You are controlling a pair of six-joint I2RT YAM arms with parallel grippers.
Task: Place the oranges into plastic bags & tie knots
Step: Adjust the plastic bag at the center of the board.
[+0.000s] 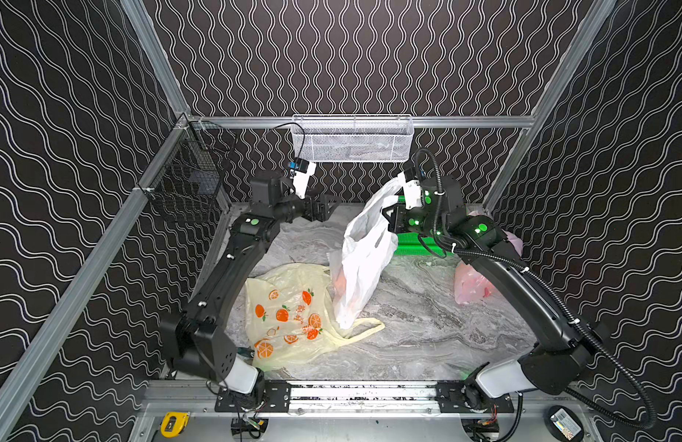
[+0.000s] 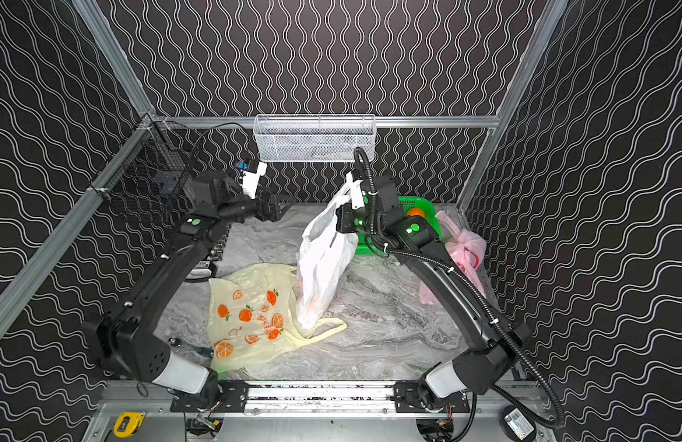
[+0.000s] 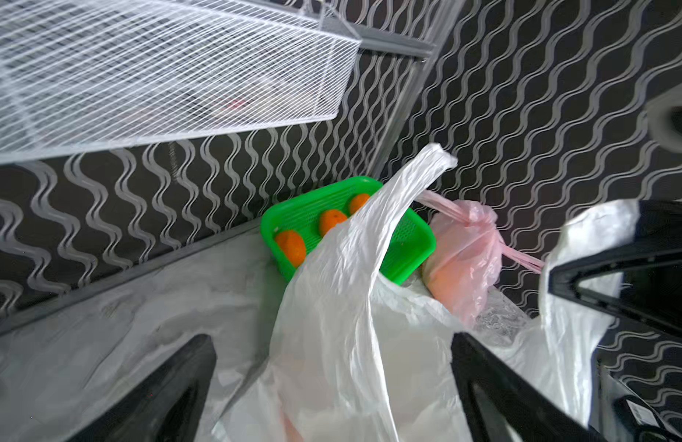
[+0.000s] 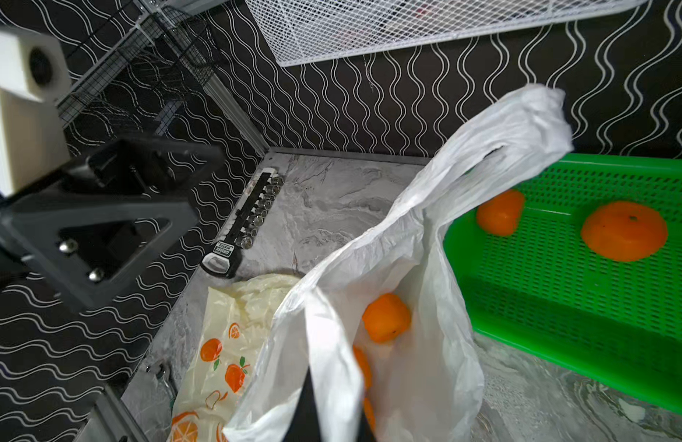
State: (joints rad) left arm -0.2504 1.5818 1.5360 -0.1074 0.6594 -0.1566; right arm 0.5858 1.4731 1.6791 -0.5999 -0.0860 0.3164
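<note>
I expect the white plastic bag [image 1: 364, 266] to spread into a wide opening when I pull its free handle, because the slack film [image 3: 423, 321] sags between the bag's handles.
A white plastic bag [image 1: 360, 268] [image 2: 324, 264] hangs upright over the marble table. My right gripper [image 1: 389, 212] [image 4: 332, 394] is shut on one of its handles. The other handle [image 3: 408, 183] stands free. Oranges [image 4: 385, 317] lie inside this bag. My left gripper [image 1: 330, 204] [image 3: 333, 338] is open, just left of the bag and holding nothing. Three oranges [image 3: 291, 247] sit in a green basket [image 3: 408, 245] [image 4: 561, 306] behind the bag. A knotted pink bag [image 1: 471, 287] [image 3: 465, 245] rests at the right. A pale yellow bag [image 1: 289, 317] with orange prints lies flat at the front left.
A white mesh basket [image 1: 353, 139] hangs on the back wall and a black wire basket [image 1: 186, 183] on the left rail. A socket rail [image 4: 251, 218] lies along the table's left edge. A yellow tape measure [image 1: 173, 423] sits on the front frame.
</note>
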